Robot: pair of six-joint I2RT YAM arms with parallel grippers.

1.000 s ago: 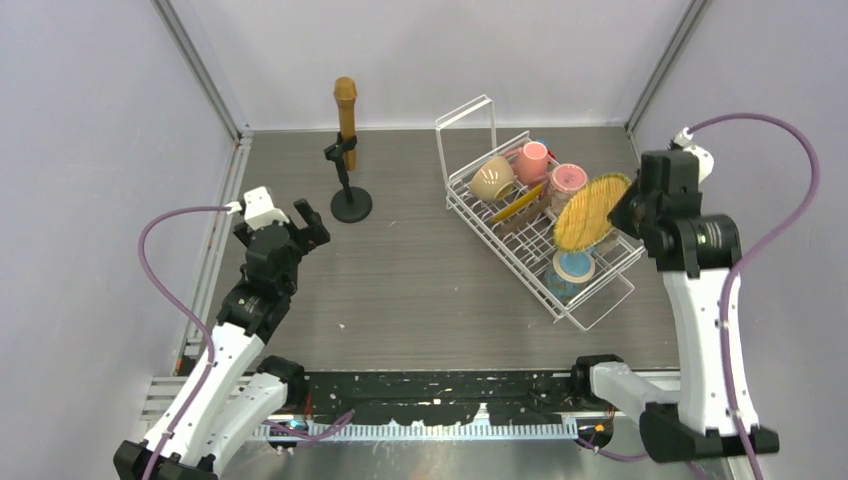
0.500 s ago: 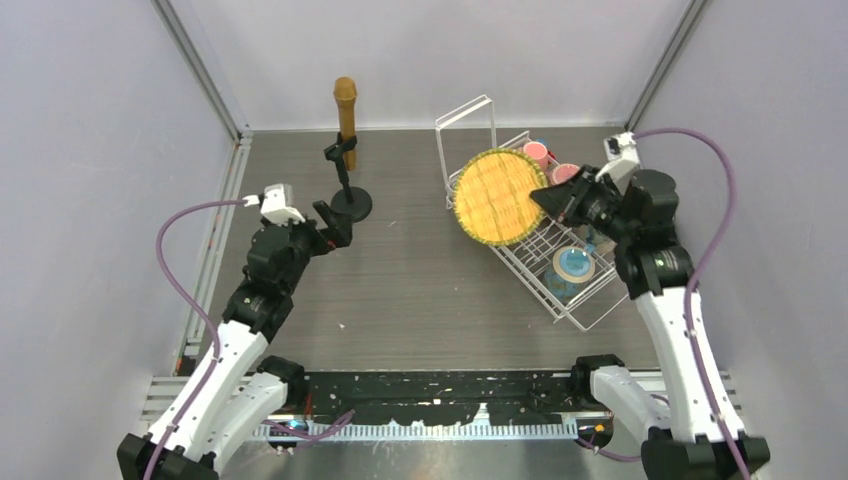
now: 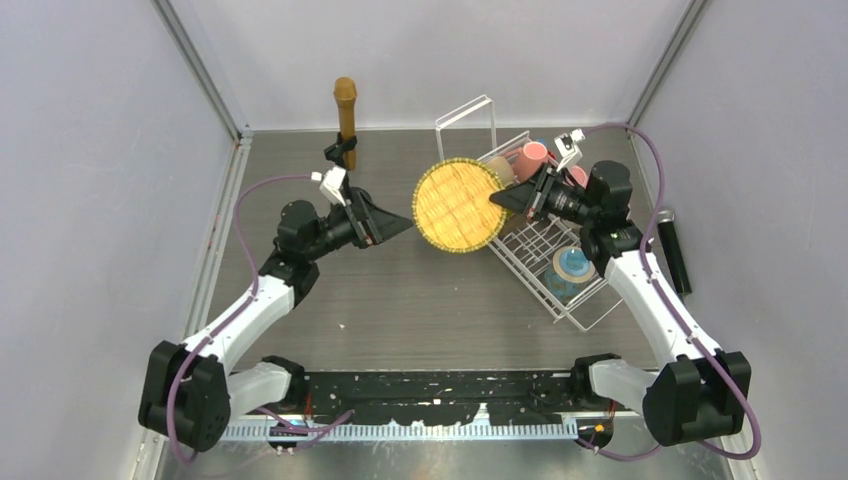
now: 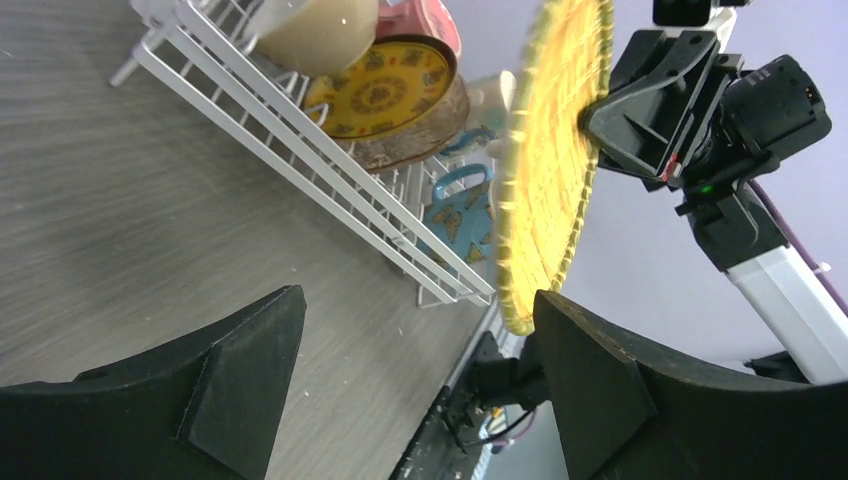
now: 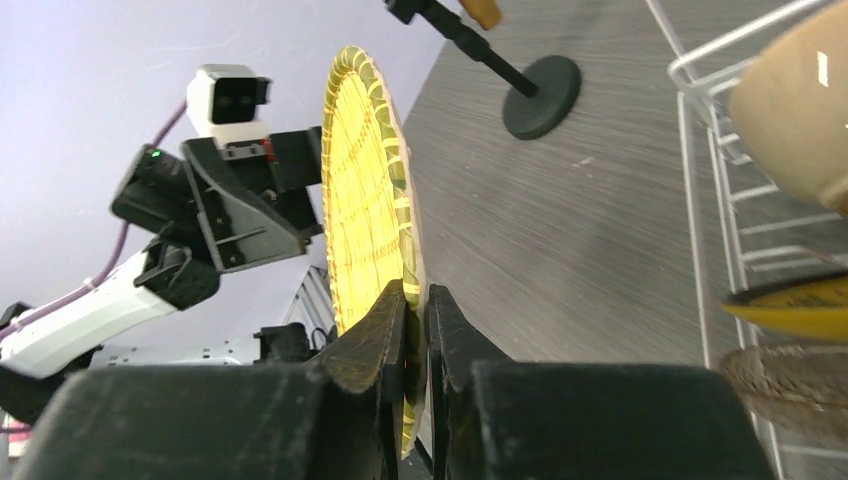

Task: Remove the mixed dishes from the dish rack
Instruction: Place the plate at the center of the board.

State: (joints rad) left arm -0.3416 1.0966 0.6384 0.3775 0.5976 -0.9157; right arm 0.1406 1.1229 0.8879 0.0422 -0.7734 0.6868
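Next, my left gripper grips the plate's free rim (image 3: 417, 212) and lays the plate flat, since the woven plate (image 3: 457, 206) blocks my right gripper from the loaded dish rack.
My right gripper (image 3: 497, 201) is shut on the rim of a yellow-orange woven round plate (image 3: 458, 205), holding it roughly level in the air left of the white wire dish rack (image 3: 530, 245); the plate shows edge-on in the right wrist view (image 5: 365, 200) and the left wrist view (image 4: 555, 160). My left gripper (image 3: 408, 222) is open, its fingers spread either side of the plate's left edge, touching nothing. The rack holds a beige bowl (image 3: 497, 172), pink mugs (image 3: 530, 155), another yellow patterned plate (image 4: 385, 85) and a blue-patterned cup (image 3: 573, 265).
A brown microphone on a black stand (image 3: 345, 125) rises at the back, just behind the left arm. A black object (image 3: 675, 250) lies by the right wall. The rack's tall wire loop (image 3: 466, 115) stands at its far end.
My right arm carried the plate out of the rack and leftward over the table. My left arm swung right, its open gripper now at the plate's left edge.
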